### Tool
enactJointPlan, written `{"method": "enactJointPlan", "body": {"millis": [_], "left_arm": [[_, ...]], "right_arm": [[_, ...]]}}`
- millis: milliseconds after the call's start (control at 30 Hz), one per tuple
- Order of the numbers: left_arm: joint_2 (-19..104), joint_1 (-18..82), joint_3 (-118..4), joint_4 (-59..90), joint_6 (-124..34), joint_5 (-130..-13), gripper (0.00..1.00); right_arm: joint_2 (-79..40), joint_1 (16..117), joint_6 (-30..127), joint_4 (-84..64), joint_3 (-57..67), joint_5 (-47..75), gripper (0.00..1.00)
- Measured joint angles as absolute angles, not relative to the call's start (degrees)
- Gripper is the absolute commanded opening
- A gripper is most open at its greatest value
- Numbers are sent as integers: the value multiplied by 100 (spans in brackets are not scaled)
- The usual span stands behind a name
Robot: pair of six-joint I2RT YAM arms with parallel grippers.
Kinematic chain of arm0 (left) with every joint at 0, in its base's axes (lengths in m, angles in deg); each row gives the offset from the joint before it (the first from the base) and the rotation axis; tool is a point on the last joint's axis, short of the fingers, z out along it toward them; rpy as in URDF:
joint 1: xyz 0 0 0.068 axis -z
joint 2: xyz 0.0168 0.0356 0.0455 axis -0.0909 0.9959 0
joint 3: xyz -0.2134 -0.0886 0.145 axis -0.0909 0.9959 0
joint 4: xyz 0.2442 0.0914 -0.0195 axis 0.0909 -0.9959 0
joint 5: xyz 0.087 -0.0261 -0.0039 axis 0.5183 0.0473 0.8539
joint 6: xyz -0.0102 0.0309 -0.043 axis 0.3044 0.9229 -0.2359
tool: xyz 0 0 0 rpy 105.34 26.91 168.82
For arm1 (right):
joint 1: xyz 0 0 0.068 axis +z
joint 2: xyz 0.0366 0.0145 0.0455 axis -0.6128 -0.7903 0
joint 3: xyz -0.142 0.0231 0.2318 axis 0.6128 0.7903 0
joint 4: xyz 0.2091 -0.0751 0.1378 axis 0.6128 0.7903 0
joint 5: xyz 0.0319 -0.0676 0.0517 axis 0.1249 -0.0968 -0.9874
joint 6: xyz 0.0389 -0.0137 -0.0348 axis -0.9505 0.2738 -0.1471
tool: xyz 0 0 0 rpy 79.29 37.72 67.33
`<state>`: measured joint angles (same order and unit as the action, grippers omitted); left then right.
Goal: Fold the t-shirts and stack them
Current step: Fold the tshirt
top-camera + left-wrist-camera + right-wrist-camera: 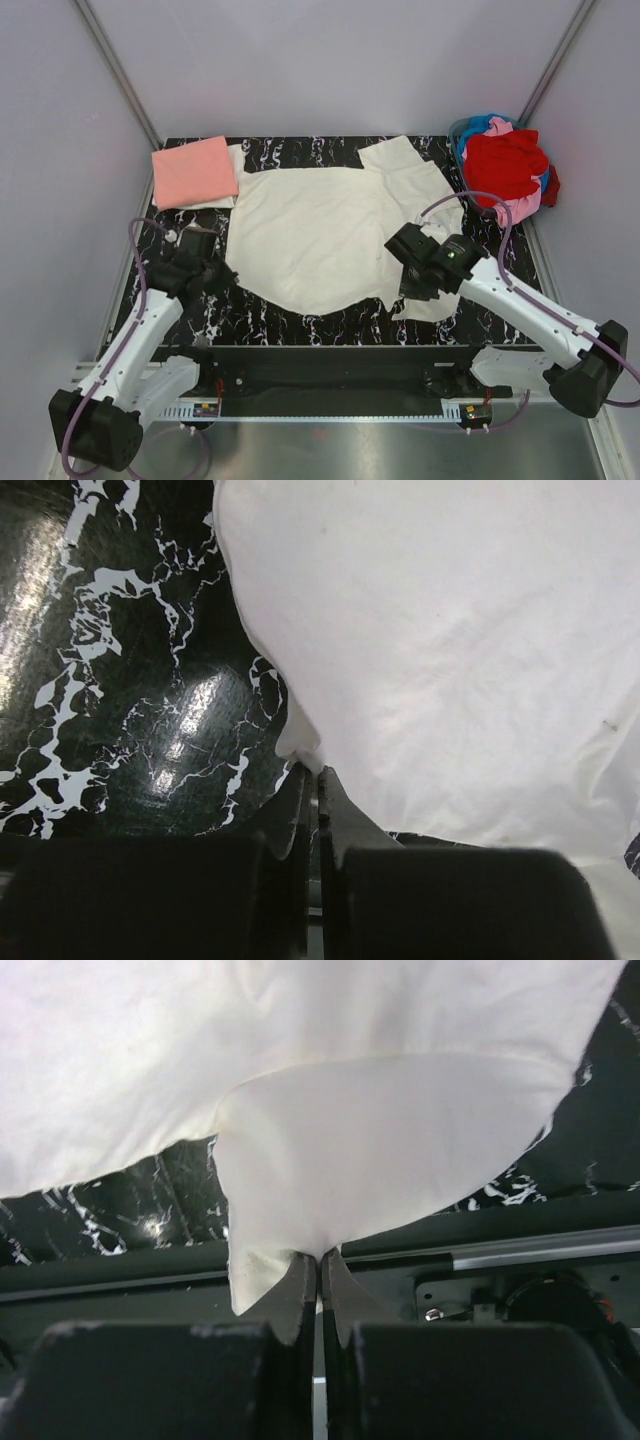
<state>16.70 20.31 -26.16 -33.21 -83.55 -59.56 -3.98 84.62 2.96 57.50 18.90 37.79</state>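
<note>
The cream t-shirt's near edge [312, 310] has both grippers at its ends, so my right gripper should keep folding it over the flat body [365, 235] and let go there.
The large cream t-shirt [320, 225] lies spread over the middle of the black marble table [270, 320]. My left gripper [222, 272] is shut on its left edge; in the left wrist view the cloth [450, 630] is pinched at the fingertips [316, 770]. My right gripper [408, 272] is shut on the shirt's right lower part; in the right wrist view the cloth [380, 1160] hangs lifted from the closed jaws [320, 1255]. A folded salmon-pink shirt [194, 171] lies on a white one [236, 160] at the back left. A pile of red [508, 165], pink and blue shirts sits at the back right.
The table's near edge has a metal rail [330, 405] with the arm bases. Grey walls enclose the back and sides. Bare marble [120, 680] shows left of the cream shirt.
</note>
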Motion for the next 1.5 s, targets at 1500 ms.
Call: {"method": "enactJointPlan", "body": {"millis": [1500], "left_arm": [[6339, 761, -5349, -2947, -6705, -6188, 1]], "right_arm": [[-5039, 6069, 4418, 5496, -1688, 4710, 0]]}}
